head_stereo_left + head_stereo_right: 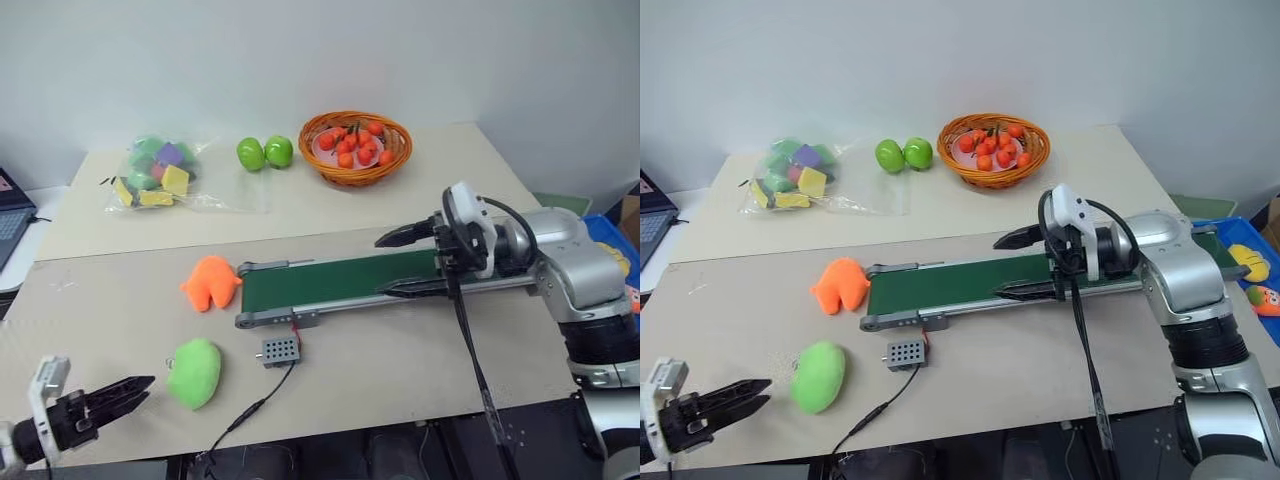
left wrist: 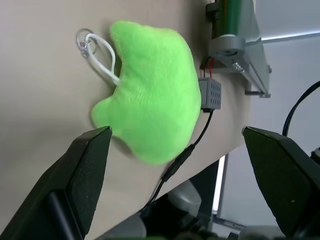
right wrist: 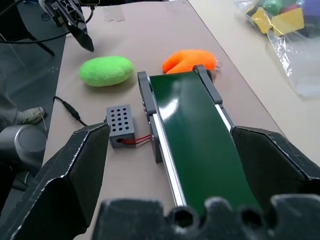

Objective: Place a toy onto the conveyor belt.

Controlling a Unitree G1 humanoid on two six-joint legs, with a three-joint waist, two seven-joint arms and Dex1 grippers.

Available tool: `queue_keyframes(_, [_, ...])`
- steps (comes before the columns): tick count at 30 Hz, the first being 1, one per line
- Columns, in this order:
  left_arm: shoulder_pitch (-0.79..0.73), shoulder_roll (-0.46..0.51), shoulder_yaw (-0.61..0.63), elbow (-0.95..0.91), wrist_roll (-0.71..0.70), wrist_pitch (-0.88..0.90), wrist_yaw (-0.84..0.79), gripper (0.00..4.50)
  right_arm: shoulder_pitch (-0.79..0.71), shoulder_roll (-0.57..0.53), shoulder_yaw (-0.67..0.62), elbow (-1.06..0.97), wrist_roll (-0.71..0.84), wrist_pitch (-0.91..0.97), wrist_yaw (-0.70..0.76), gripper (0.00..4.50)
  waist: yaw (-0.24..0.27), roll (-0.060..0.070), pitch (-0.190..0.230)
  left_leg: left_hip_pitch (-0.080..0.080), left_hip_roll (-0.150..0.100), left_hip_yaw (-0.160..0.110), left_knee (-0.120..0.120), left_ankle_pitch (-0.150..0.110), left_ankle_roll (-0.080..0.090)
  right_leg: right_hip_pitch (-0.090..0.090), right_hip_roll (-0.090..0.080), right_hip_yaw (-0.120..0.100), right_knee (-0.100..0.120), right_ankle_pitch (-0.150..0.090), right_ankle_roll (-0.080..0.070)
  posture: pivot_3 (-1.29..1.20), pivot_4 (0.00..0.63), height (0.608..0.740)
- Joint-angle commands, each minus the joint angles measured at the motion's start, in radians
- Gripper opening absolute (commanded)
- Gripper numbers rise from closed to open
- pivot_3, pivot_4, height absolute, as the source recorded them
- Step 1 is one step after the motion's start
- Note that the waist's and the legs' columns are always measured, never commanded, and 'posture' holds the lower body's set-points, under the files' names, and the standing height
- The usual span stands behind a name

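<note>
I expect a face hidden underneath when I lift the toy, since the toy's upward side [image 1: 194, 374] is plain lime-green with stubby ear-like corners [image 2: 103, 112].
The toy [image 1: 195, 372], a lime-green bean-shaped plush with a white cord loop, lies on the table near its front left. My left gripper [image 1: 130, 392] is low at the front left corner, pointing at the toy from a short way off. It is open and empty, and in the left wrist view the toy [image 2: 150, 100] sits ahead between its fingers [image 2: 90, 165]. The conveyor belt [image 1: 330, 278] runs across the table's middle. My right gripper [image 1: 390, 265] hovers open and empty over the belt's right part, pointing left along it.
An orange plush [image 1: 210, 283] lies against the belt's left end. The grey control box [image 1: 280, 349] and its black wire sit just right of the toy. At the back are two green apples [image 1: 264, 152], a basket [image 1: 405, 140] of small oranges and a bag of coloured blocks [image 1: 158, 175].
</note>
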Motion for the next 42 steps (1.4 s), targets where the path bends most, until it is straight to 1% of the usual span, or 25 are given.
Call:
queue_keyframes(1, [-0.016,-0.036,-0.018,-0.013,-0.03,0.048,0.037,4.47,-0.019,-0.033,-0.039,-0.029,0.012,0.01,0.009,4.5,-0.001,0.0,0.0,0.0,0.0,0.0,0.0,0.0,0.0,0.0,0.0,0.0,0.0,0.0,0.0,0.0,0.15,0.74])
queue_keyframes(11, [-0.049,-0.09,-0.051,-0.025,-0.018,0.048,0.094,4.47,-0.007,-0.07,-0.052,-0.06,0.025,0.033,-0.007,4.5,-0.001,0.0,0.0,0.0,0.001,0.001,0.0,0.0,0.0,-0.001,0.001,0.0,0.0,0.0,0.0,0.0,0.15,0.74])
queue_keyframes(12, [-0.055,-0.099,-0.053,-0.027,-0.016,0.045,0.104,4.22,-0.005,-0.071,-0.054,-0.064,0.025,0.034,-0.009,4.5,0.0,0.0,0.0,0.0,0.001,0.001,0.0,0.0,0.0,-0.001,0.001,0.001,0.0,0.0,0.0,0.0,0.15,0.74])
queue_keyframes(14, [-0.058,-0.109,-0.055,-0.036,-0.02,0.042,0.107,3.89,-0.004,-0.073,-0.055,-0.068,0.025,0.037,-0.011,4.5,0.0,0.0,0.0,0.0,0.001,0.001,0.0,0.0,0.0,-0.001,0.0,0.001,0.0,0.0,0.0,0.0,0.15,0.74])
queue_keyframes(16, [-0.062,-0.118,-0.049,-0.043,-0.023,0.043,0.119,3.1,-0.005,-0.074,-0.057,-0.067,0.023,0.036,-0.014,4.5,0.0,0.0,0.0,0.0,0.001,0.002,0.0,0.0,0.0,-0.001,0.0,0.001,0.0,0.0,0.0,0.0,0.15,0.74])
queue_keyframes(18, [-0.063,-0.119,-0.049,-0.048,-0.021,0.038,0.124,2.42,-0.006,-0.075,-0.058,-0.067,0.022,0.034,-0.018,4.5,0.0,0.0,0.0,0.0,0.001,0.001,0.0,0.0,0.0,-0.001,0.0,0.001,0.0,0.0,0.0,0.0,0.15,0.74])
queue_keyframes(20, [-0.067,-0.12,-0.045,-0.045,-0.02,0.034,0.13,1.58,-0.006,-0.075,-0.058,-0.068,0.021,0.032,-0.021,4.5,0.0,0.0,0.0,0.0,0.001,0.002,0.0,0.0,-0.001,-0.001,0.0,0.001,0.0,0.0,0.0,0.0,0.15,0.74])
queue_keyframes(23, [-0.076,-0.12,-0.038,-0.035,-0.016,0.027,0.148,0.59,-0.006,-0.073,-0.056,-0.066,0.019,0.027,-0.025,4.5,0.0,0.0,0.0,0.0,0.001,0.002,0.0,0.0,-0.001,-0.001,0.0,0.001,0.0,0.0,0.0,0.0,0.15,0.74])
queue_keyframes(24, [-0.082,-0.121,-0.034,-0.029,-0.012,0.02,0.159,0.18,-0.006,-0.072,-0.056,-0.066,0.018,0.026,-0.026,4.5,0.0,0.0,0.0,0.0,0.001,0.002,0.0,0.0,-0.001,-0.001,0.0,0.001,0.0,0.0,0.0,0.0,0.15,0.74])
queue_keyframes(25, [-0.086,-0.123,-0.03,-0.024,-0.009,0.012,0.166,0.03,-0.006,-0.071,-0.055,-0.065,0.018,0.025,-0.028,4.5,0.001,0.0,0.0,0.0,0.001,0.002,0.0,0.0,-0.001,-0.001,0.0,0.001,0.0,0.0,0.0,0.0,0.15,0.74])
queue_keyframes(33, [-0.094,-0.118,-0.002,-0.052,-0.036,0.014,0.191,0.03,-0.012,-0.065,-0.048,-0.054,0.013,0.016,-0.029,4.5,0.0,0.0,0.0,0.0,0.001,0.002,0.0,0.0,-0.001,-0.001,0.001,0.001,0.0,0.0,0.0,0.0,0.15,0.74])
queue_keyframes(40, [-0.076,-0.121,-0.008,-0.089,-0.044,0.006,0.203,0.03,-0.012,-0.061,-0.045,-0.052,0.01,0.011,-0.03,4.5,0.0,0.0,0.0,0.0,0.001,0.002,0.0,0.0,-0.001,-0.001,0.0,0.001,0.0,0.0,0.0,0.0,0.15,0.74])
queue_keyframes(41, [-0.071,-0.119,-0.012,-0.094,-0.043,0.002,0.202,0.56,-0.012,-0.061,-0.045,-0.05,0.009,0.009,-0.03,4.5,-0.001,0.0,0.0,0.0,0.001,0.002,0.0,0.0,-0.001,-0.001,0.0,0.001,0.0,0.0,0.0,0.0,0.15,0.74])
queue_keyframes(42, [-0.066,-0.119,-0.015,-0.101,-0.041,-0.004,0.201,0.76,-0.012,-0.06,-0.045,-0.049,0.008,0.009,-0.031,4.5,-0.001,0.0,0.0,0.0,0.001,0.002,0.0,0.0,-0.001,-0.001,0.001,0.001,0.0,0.0,0.0,0.0,0.15,0.74])
